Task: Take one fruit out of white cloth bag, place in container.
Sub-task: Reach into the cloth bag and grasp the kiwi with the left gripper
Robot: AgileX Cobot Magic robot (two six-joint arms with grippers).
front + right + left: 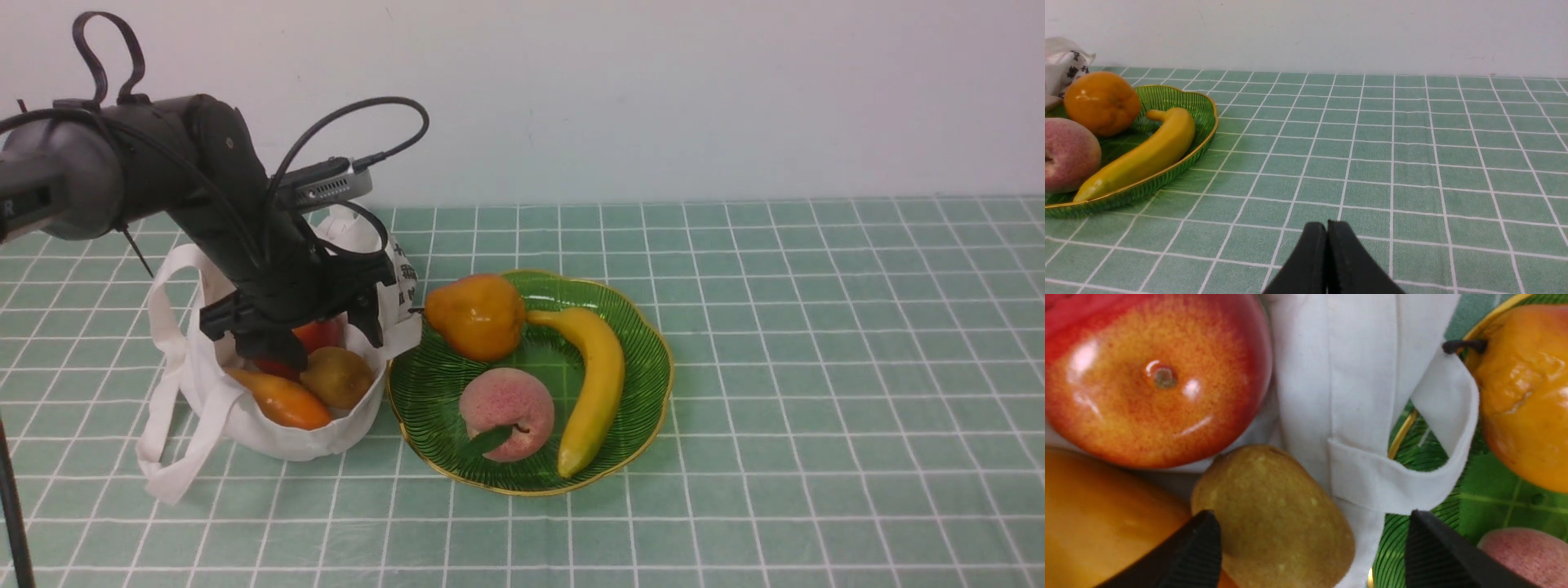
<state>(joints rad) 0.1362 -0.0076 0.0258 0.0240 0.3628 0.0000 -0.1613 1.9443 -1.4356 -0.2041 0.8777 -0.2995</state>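
I expect the round pink peach [506, 415] to roll toward the yellow banana when I put the kiwi down, because the peach has a gap [567, 403] next to the banana.
The white cloth bag [269, 437] stands at the left of the table with its mouth open. Inside it lies the fruit, a brownish-green kiwi [339, 376] [1278, 514], between a red apple [322, 333] and an elongated orange fruit [282, 400]. My left gripper [318, 343] [1310, 539] hangs open just above the bag's mouth. One finger is over the kiwi's edge; the other is over the bag's right side, left of the container [645, 351] [1490, 490]. It holds nothing. The green, gold-rimmed container sits right of the bag. My right gripper [1327, 228] is shut and empty, low over the tablecloth.
In the container lie an orange pear-shaped fruit [478, 317], a pink peach [506, 412] and a yellow banana [596, 392]. A bag strap [1453, 428] loops over the container's rim. The bag's other handles [163, 408] trail on the table at the left.
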